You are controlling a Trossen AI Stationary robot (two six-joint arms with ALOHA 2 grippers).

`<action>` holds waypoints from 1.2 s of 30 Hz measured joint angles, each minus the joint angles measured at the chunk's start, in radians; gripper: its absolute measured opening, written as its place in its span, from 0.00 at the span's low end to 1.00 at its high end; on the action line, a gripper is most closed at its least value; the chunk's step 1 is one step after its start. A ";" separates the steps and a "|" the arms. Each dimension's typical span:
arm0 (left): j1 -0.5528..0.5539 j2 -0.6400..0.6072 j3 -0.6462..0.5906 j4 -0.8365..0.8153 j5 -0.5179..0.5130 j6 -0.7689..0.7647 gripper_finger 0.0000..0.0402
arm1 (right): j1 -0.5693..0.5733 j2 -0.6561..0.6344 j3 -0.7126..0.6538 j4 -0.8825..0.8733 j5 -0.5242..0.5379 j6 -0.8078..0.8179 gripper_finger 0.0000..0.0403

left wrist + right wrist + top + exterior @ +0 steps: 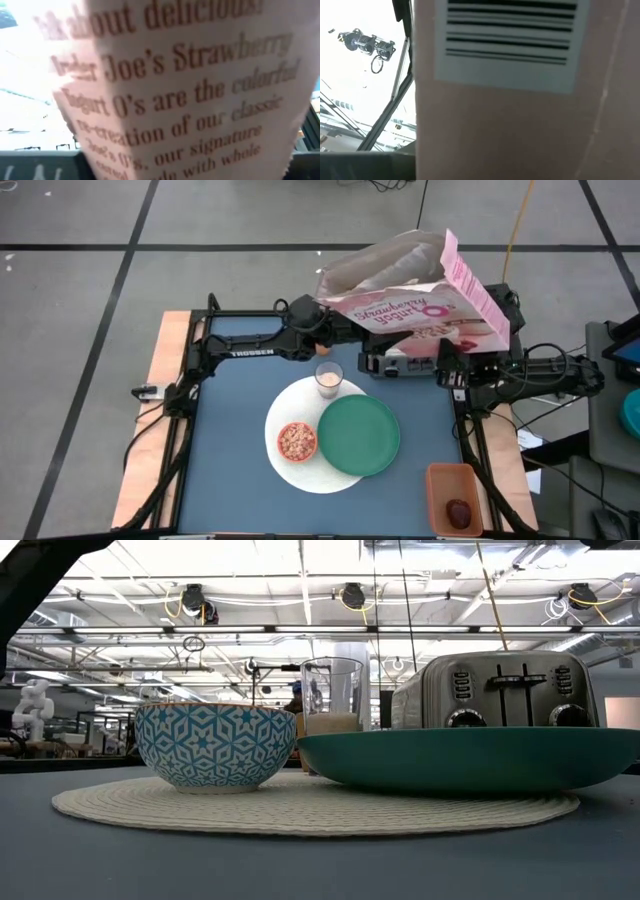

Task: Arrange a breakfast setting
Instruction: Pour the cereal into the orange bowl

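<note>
The cereal box's lower end is in my right gripper above the toaster, so next the right gripper lets go before my left gripper takes the box to the table's opposite far corner.
The pink cereal box hangs tilted in the air over the table's far side, its open top toward the far left. My left gripper is at the box's left end, whose printed side fills its wrist view. My right gripper is under the box's right end. On a white round woven mat stand a bowl of cereal, a green plate and a glass with a little milk. A dark red fruit lies in an orange tray. My right gripper holds the cereal box at its right end, from below and pointing steeply up. The box itself hides the fingers, and only the barcode face shows close to the camera. The box stays lifted clear of the table, tilted.
The silver toaster stands at the far side, mostly under the box. The orange tray sits at the near right corner. Bare blue table lies left of the mat.
</note>
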 joint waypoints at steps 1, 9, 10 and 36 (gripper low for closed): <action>0.000 0.000 0.000 0.000 -0.002 0.000 0.51 | 0.000 0.000 0.000 0.000 0.000 0.005 0.54; 0.000 0.000 0.000 0.000 -0.002 -0.004 0.51 | 0.000 -0.001 0.000 -0.006 -0.002 0.001 0.54; 0.001 0.000 0.000 0.000 -0.002 -0.008 0.51 | 0.000 -0.001 0.000 -0.006 -0.001 0.001 0.54; 0.033 0.000 -0.001 0.007 -0.005 -0.082 0.51 | 0.001 -0.022 0.000 -0.109 0.044 0.001 0.99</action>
